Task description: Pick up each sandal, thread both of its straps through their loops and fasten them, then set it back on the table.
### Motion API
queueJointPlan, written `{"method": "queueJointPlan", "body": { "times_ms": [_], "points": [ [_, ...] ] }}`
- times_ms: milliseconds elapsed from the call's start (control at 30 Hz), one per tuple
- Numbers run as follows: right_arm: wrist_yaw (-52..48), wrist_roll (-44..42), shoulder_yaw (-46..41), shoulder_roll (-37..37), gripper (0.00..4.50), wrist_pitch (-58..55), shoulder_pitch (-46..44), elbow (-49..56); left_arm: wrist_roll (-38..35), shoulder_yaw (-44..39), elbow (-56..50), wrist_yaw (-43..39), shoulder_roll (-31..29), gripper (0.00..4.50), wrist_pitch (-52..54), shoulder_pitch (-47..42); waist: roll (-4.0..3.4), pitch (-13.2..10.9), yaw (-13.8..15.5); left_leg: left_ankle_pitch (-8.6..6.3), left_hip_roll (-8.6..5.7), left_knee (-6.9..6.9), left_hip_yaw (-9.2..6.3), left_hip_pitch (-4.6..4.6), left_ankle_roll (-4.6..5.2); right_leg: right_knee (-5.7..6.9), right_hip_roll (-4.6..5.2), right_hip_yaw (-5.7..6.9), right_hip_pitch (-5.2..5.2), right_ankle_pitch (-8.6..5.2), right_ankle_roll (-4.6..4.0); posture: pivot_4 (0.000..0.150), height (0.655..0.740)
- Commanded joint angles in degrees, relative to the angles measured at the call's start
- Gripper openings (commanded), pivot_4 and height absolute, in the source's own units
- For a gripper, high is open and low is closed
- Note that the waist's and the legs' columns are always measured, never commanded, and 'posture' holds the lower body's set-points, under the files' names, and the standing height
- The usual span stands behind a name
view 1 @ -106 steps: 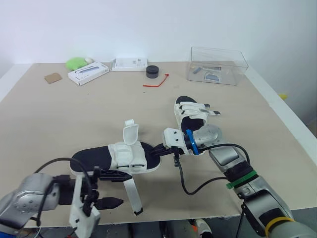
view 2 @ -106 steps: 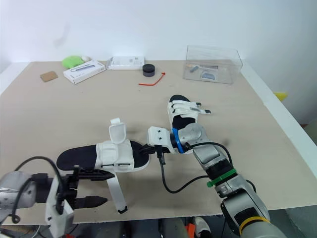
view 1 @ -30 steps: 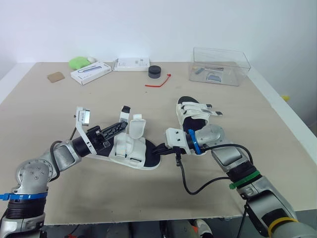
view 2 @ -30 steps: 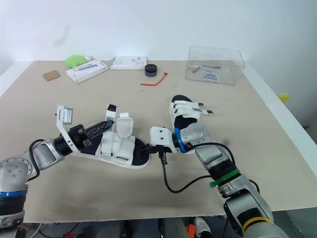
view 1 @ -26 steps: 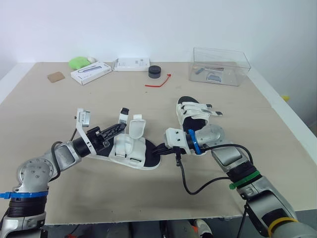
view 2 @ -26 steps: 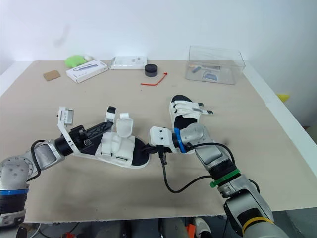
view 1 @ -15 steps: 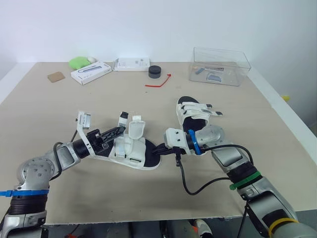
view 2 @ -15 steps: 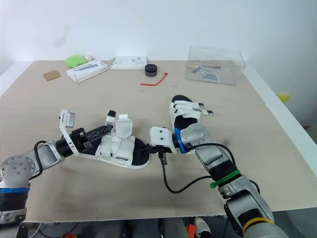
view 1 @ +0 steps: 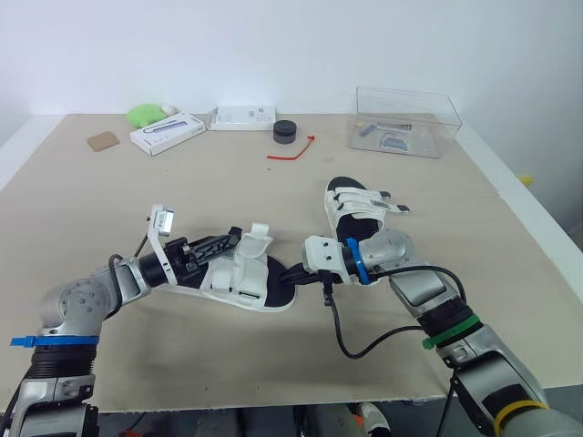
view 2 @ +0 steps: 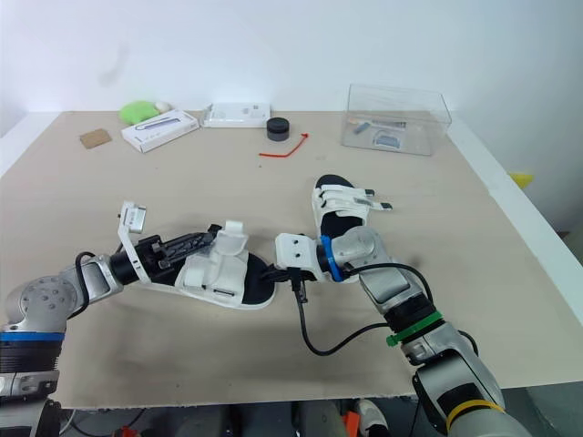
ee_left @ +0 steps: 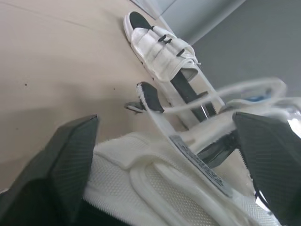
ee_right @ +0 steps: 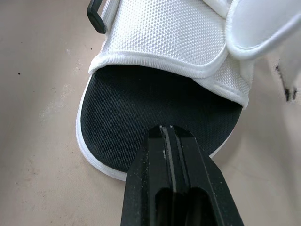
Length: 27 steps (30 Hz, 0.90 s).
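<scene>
I expect the strap to bend across and reach past the sandal's near edge when I pull it over, because it curls up loose at the upper's far edge.
The near sandal, white with a black footbed, lies on the table. My left gripper is open beside its heel side, fingers spread wide around the white upper. One strap flap leans over the upper, and a strap end with a black tip sticks out beyond it. My right gripper is shut, its fingertips resting on the black toe end of this sandal. The second sandal lies behind my right arm with its straps across the upper.
At the back stand a clear plastic box, a black round object, a red tie, two white boxes, a green object and a brown card. The table's front edge is close below both arms.
The left gripper stayed at the sandal, and the upright strap with the black tip came down. Over the last second the raised strap flap sank toward the upper. The right arm held still.
</scene>
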State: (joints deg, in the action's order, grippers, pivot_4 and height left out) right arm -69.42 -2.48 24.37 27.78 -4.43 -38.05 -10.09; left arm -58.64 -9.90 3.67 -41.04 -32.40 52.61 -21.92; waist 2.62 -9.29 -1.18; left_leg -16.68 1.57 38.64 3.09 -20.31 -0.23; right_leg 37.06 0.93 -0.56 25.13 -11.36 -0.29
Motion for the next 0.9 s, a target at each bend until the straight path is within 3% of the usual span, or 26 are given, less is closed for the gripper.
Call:
{"method": "queueJointPlan", "body": {
  "times_ms": [33, 400, 467, 533, 633, 700, 733, 767, 800, 900],
  "points": [
    [0.36, 2.16, 0.52, 1.32, 0.00, -1.04, 1.81, -0.01, 3.34, -0.60, 0.83, -1.63, -0.22, 4.45, -2.20, -1.28, 0.00, 0.00, 0.00, 0.00, 0.00, 0.00, 0.00, 0.00, 0.00, 0.00, 0.00, 0.00, 0.00, 0.00, 0.00, 0.150, 0.7400],
    [0.30, 2.26, 0.49, 1.52, 0.00, -1.13, 2.13, 0.24, 7.57, -3.12, -2.21, -6.20, -3.46, 4.45, -7.19, -5.37, 0.02, -0.01, 0.01, -0.01, 0.00, -0.01, -0.06, -0.07, 0.01, -0.03, 0.04, 0.09, 0.02, -0.02, 0.00, 0.150, 0.7400],
    [0.23, 2.31, 0.55, 1.34, 0.00, -0.99, 1.77, -0.23, 7.45, -2.09, -4.24, -7.47, -3.65, 3.54, -6.99, -6.73, 0.02, -0.01, 0.00, -0.01, -0.02, -0.01, -0.06, -0.08, 0.01, -0.03, 0.07, 0.08, 0.02, -0.01, 0.01, 0.150, 0.7400],
    [0.20, 2.34, 0.56, 1.17, 0.00, -0.88, 1.44, -0.68, 8.07, -0.38, -5.23, -9.08, -4.03, 3.29, -6.87, -7.13, 0.02, -0.01, -0.01, -0.01, -0.03, -0.01, -0.05, -0.08, 0.01, -0.03, 0.08, 0.08, 0.02, -0.01, 0.02, 0.150, 0.7400],
    [0.26, 2.37, 0.54, 0.89, 0.00, -0.77, 0.95, -1.28, 12.16, 3.15, -3.32, -12.68, -4.88, 1.89, -8.86, -6.74, 0.02, -0.01, -0.01, -0.01, -0.03, -0.01, -0.07, -0.09, 0.01, -0.04, 0.05, 0.09, 0.02, -0.02, 0.02, 0.150, 0.7400],
    [0.30, 2.35, 0.52, 0.79, 0.00, -0.80, 0.78, -1.43, 14.20, 4.97, -1.43, -14.91, -5.06, 1.42, -9.81, -7.47, 0.02, -0.01, -0.01, 0.00, -0.02, -0.01, -0.07, -0.09, 0.01, -0.04, 0.04, 0.09, 0.02, -0.02, 0.02, 0.150, 0.7400],
    [0.34, 2.37, 0.52, 0.78, 0.00, -0.86, 0.79, -1.38, 15.15, 5.75, 0.33, -15.79, -4.98, 0.85, -10.03, -8.40, 0.02, -0.01, -0.01, 0.00, -0.03, -0.01, -0.08, -0.08, 0.01, -0.04, 0.04, 0.11, 0.02, -0.02, 0.02, 0.150, 0.7400],
    [0.38, 2.36, 0.53, 0.78, 0.00, -0.90, 0.83, -1.30, 16.18, 6.49, 1.88, -16.83, -4.94, 0.69, -10.57, -9.17, 0.02, -0.01, -0.01, 0.00, -0.03, -0.01, -0.06, -0.08, 0.01, -0.04, 0.02, 0.10, 0.02, -0.02, 0.02, 0.150, 0.7400],
    [0.46, 2.36, 0.53, 0.76, 0.00, -0.98, 0.87, -1.23, 16.83, 7.11, 3.36, -17.69, -4.87, 0.18, -10.50, -10.03, 0.03, -0.02, 0.00, 0.00, -0.02, 0.00, -0.08, -0.08, 0.01, -0.04, 0.02, 0.12, 0.01, -0.02, 0.02, 0.150, 0.7400],
    [0.62, 2.36, 0.50, 0.75, 0.00, -1.08, 0.97, -1.11, 18.63, 8.65, 6.95, -20.46, -4.71, 0.07, -10.52, -12.16, 0.04, -0.02, -0.01, 0.02, -0.02, 0.00, -0.09, -0.09, 0.03, -0.04, -0.02, 0.15, 0.02, -0.06, 0.09, 0.150, 0.7400]
  ]
}}
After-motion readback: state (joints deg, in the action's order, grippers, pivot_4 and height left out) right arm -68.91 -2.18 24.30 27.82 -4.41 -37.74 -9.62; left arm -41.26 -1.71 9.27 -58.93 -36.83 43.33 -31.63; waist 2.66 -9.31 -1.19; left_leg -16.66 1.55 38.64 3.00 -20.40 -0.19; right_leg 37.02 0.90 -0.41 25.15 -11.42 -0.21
